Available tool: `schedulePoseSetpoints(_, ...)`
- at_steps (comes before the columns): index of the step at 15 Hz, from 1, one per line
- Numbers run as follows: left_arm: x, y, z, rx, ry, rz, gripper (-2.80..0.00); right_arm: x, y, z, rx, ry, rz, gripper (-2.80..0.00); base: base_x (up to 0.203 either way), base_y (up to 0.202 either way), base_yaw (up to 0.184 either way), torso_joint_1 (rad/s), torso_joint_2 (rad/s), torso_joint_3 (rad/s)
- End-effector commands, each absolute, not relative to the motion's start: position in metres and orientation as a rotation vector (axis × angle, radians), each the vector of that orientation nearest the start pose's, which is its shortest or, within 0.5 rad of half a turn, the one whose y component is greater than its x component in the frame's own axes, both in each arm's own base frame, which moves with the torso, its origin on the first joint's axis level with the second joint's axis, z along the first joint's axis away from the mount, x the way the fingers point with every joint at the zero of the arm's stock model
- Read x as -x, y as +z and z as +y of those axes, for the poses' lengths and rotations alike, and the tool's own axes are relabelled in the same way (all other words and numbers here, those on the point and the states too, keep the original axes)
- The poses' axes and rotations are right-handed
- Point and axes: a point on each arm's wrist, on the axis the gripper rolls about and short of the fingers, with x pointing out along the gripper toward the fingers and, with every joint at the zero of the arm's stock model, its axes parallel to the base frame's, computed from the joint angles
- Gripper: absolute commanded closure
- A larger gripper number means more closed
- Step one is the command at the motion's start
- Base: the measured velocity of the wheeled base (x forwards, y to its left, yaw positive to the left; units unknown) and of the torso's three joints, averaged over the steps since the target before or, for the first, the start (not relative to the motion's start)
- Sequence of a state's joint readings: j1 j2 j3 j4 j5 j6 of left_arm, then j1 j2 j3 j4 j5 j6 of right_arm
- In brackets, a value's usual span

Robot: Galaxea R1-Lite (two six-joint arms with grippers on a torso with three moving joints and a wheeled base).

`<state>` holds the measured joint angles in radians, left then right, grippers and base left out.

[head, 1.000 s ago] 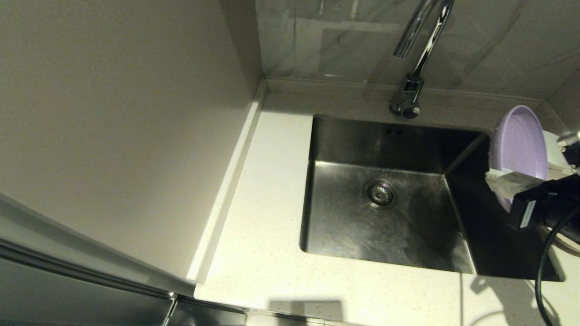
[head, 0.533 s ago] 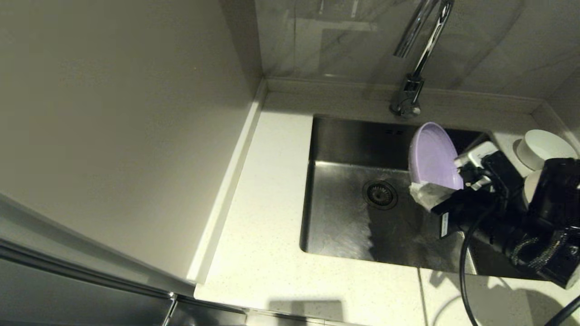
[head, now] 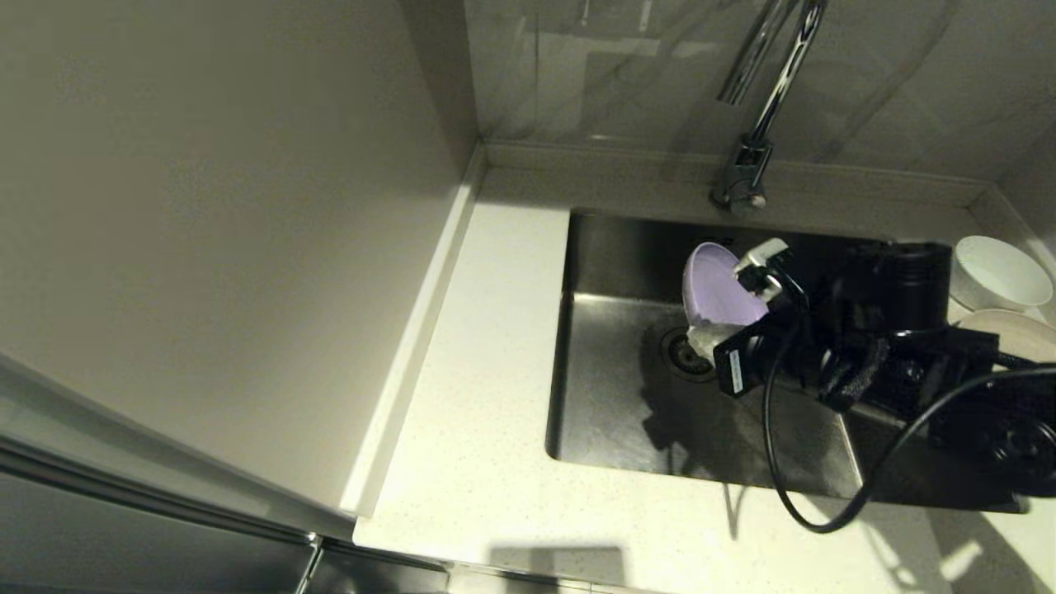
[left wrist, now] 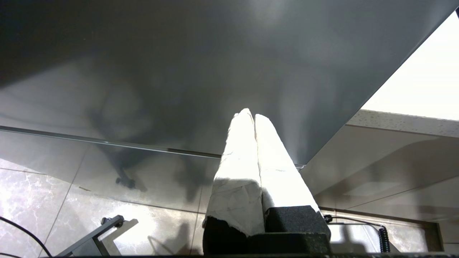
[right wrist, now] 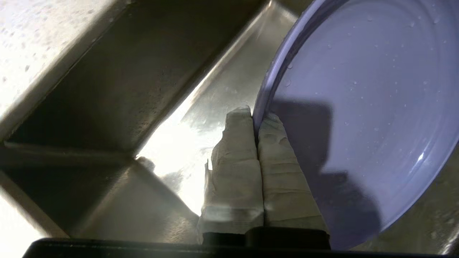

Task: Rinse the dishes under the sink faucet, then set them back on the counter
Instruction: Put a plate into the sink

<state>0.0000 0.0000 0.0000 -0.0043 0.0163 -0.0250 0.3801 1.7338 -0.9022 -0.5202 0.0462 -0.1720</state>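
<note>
The robot's right gripper should keep lowering the lilac plate (head: 714,287), which faces up above the clear sink's bottom (head: 681,371), until the plate rests there, and then let go.
My right gripper (head: 708,334) (right wrist: 255,116) is shut on the rim of the lilac plate (head: 716,289) (right wrist: 362,107), holding it tilted on edge over the sink (head: 627,412) near the drain (head: 681,353). The plate hangs below and in front of the chrome faucet (head: 755,124). No water stream is visible. The white bowl (head: 998,272) and the cream plate (head: 1019,330) rest on the counter (head: 487,346) at the right of the sink. My left gripper (left wrist: 250,116) is shut and empty, parked low beside the cabinet, out of the head view.
A wall stands left of the counter, with a low rim along it. The right arm's black cable (head: 792,478) loops over the sink's front right edge. Floor tiles (left wrist: 53,200) lie below the left gripper.
The right arm has carried the lilac plate leftward from the counter's right side over the sink to above the drain, uncovering the white bowl and cream plate.
</note>
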Motion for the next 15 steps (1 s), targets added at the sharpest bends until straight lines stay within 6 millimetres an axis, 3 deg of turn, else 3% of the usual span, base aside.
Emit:
schedulePoseSetpoints(1, 0.023, 0.076, 0.000, 0.025, 0.017, -0.008, 0.00, -0.318, 0.187, 0.122, 0.220, 0.450, 0.499, 0.00, 0.000, 0.000, 0.000, 0.000, 0.00, 0.000)
schedulePoseSetpoints(4, 0.023, 0.076, 0.000, 0.025, 0.017, -0.008, 0.00, -0.351, 0.175, 0.114, 0.307, 0.457, 0.679, 0.00, 0.000, 0.000, 0.000, 0.000, 0.00, 0.000)
schedulePoseSetpoints(7, 0.023, 0.076, 0.000, 0.026, 0.017, -0.008, 0.00, -0.369, 0.151, 0.088, 0.536, 0.490, 0.628, 0.00, 0.000, 0.000, 0.000, 0.000, 0.00, 0.000)
schedulePoseSetpoints(12, 0.023, 0.076, 0.000, 0.025, 0.017, -0.008, 0.00, -0.397, 0.097, 0.081, 0.593, 0.548, 0.521, 0.00, 0.000, 0.000, 0.000, 0.000, 0.00, 0.000)
schedulePoseSetpoints(15, 0.023, 0.076, 0.000, 0.026, 0.017, -0.008, 0.00, -0.408, 0.084, 0.076, 0.625, 0.539, 0.501, -0.11, 0.000, 0.000, 0.000, 0.000, 0.00, 0.000)
